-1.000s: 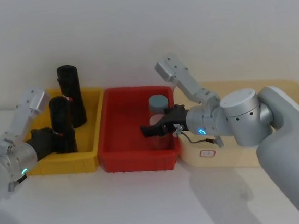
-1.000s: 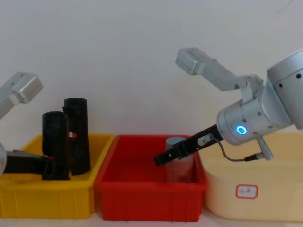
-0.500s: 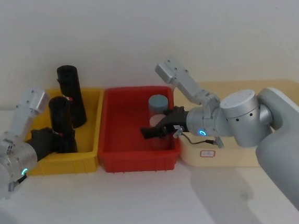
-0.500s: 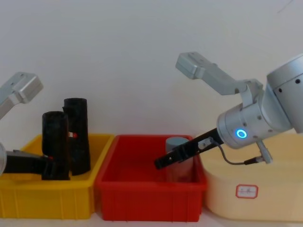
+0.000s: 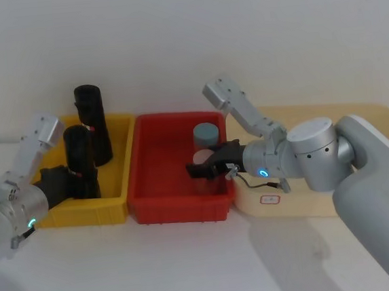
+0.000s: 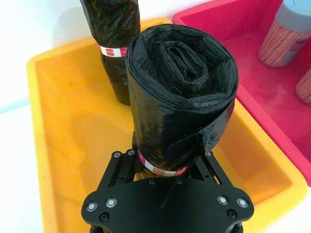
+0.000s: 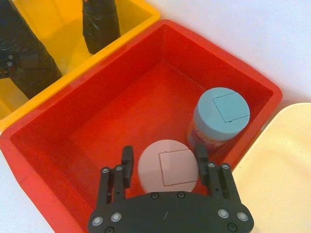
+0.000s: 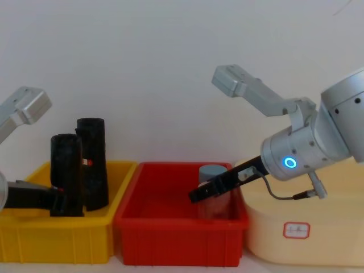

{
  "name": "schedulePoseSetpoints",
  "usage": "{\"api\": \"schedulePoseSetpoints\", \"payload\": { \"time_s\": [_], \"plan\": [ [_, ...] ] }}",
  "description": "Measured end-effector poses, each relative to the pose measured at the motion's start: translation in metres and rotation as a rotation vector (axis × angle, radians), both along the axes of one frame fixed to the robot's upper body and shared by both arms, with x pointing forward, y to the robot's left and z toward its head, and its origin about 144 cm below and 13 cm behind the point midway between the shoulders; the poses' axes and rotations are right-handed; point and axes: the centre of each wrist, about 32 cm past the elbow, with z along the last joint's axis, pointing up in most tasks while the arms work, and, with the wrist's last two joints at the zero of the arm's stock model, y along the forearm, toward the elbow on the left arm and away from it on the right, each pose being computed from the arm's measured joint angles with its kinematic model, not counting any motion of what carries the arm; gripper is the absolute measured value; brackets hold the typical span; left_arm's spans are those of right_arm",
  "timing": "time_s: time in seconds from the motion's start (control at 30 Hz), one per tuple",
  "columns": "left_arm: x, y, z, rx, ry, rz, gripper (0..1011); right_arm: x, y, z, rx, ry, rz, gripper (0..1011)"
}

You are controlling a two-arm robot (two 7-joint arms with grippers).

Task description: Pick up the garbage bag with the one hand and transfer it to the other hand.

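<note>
The pink-lidded jar [image 7: 151, 168] will come up in one piece with its lid still shut when the robot lifts, because the flap in the pink lid [image 7: 178, 167] lies flush.
The garbage bag [image 5: 79, 155] [image 6: 180, 97] [image 8: 67, 170], a black roll with a red-and-white band, stands upright in the yellow bin [image 5: 84, 213]. My left gripper [image 5: 82, 184] [image 6: 164, 158] [image 8: 61, 203] is shut on its lower part. A second, alike roll [image 5: 91, 120] [image 6: 114, 43] [image 8: 94, 159] stands just behind it. My right gripper [image 5: 195, 171] [image 7: 164, 153] [image 8: 196, 196] is open over the red bin [image 5: 180, 211], its fingers either side of a pink-lidded jar [image 7: 167, 167].
A blue-lidded jar [image 5: 205, 132] [image 7: 221, 114] [image 8: 213, 170] stands in the red bin beside the pink-lidded one. A cream tray [image 5: 308, 203] [image 8: 318, 239] lies to the right of the red bin. A white wall rises close behind the bins.
The right arm has sunk slightly over the red bin. The left gripper and the rolls have not moved.
</note>
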Motion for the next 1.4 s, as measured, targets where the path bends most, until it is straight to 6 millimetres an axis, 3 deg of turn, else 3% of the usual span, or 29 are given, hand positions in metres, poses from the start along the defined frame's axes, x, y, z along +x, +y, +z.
{"api": "schedulePoseSetpoints", "payload": {
  "time_s": [0.17, 0.8, 1.1, 1.4],
  "plan": [
    [0.000, 0.000, 0.000, 0.000, 0.000, 0.000, 411, 0.000, 0.000, 0.000, 0.001, 0.000, 0.001, 652],
    [0.000, 0.000, 0.000, 0.000, 0.000, 0.000, 411, -0.005, -0.002, 0.006, 0.020, -0.026, 0.004, 652],
    [0.000, 0.000, 0.000, 0.000, 0.000, 0.000, 411, -0.018, -0.012, 0.030, 0.070, -0.116, -0.018, 651],
    [0.000, 0.000, 0.000, 0.000, 0.000, 0.000, 411, -0.032, -0.029, 0.065, 0.130, -0.243, -0.079, 652]
  ]
}}
